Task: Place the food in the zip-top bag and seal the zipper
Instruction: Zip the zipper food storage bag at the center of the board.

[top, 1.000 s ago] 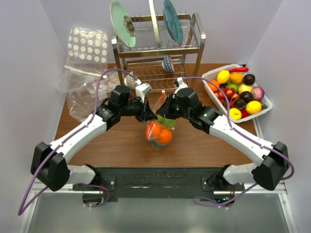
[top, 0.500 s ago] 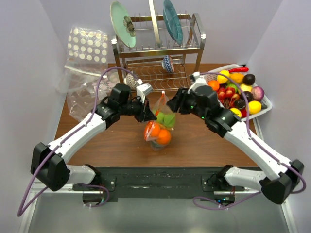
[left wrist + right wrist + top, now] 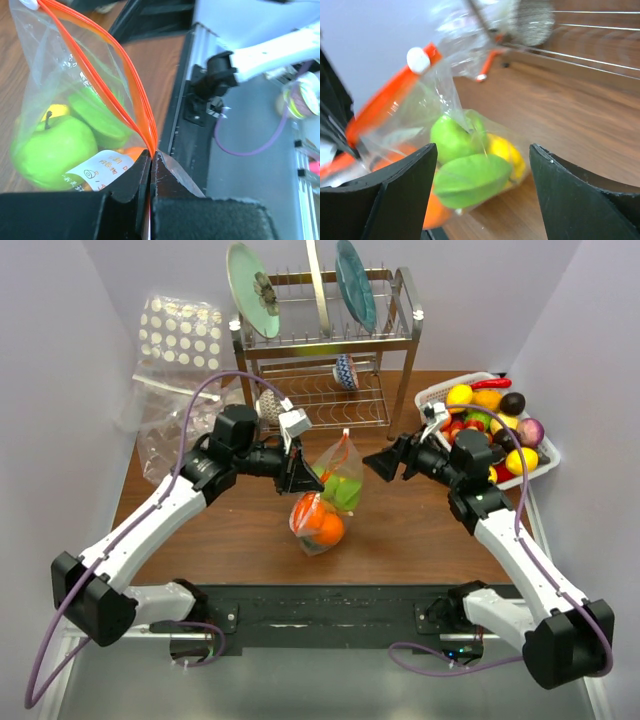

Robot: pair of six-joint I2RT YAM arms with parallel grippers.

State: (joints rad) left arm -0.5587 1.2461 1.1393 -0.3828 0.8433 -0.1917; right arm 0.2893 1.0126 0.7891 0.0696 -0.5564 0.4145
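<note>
The thin orange-red zipper (image 3: 395, 96) runs along the edge of limp, creased clear film (image 3: 436, 92), so it will curve into a loop when I bring the zipper's raised end toward my left gripper.
The zip-top bag (image 3: 325, 498) hangs over the middle of the table with its bottom near the wood. Inside it lies the food: a green apple (image 3: 52, 150), a yellow piece (image 3: 507, 152) and an orange one (image 3: 328, 528). My left gripper (image 3: 300, 478) is shut on the middle of the orange-red zipper (image 3: 115, 65). The white slider (image 3: 418, 60) sits at the zipper's far, raised end. My right gripper (image 3: 385, 462) stands open to the right of the bag, apart from it, with nothing between its fingers (image 3: 405, 195).
A metal dish rack (image 3: 325, 340) with plates stands at the back. A white basket (image 3: 437, 392) of toy fruit sits at the right, just behind my right arm. A dotted clear bag (image 3: 180, 335) and another clear pouch (image 3: 165, 445) lie at the left.
My right gripper opened, let go of the bag and drew back to the right toward the basket. The bag now hangs from my left gripper alone, its slider end tipped up.
</note>
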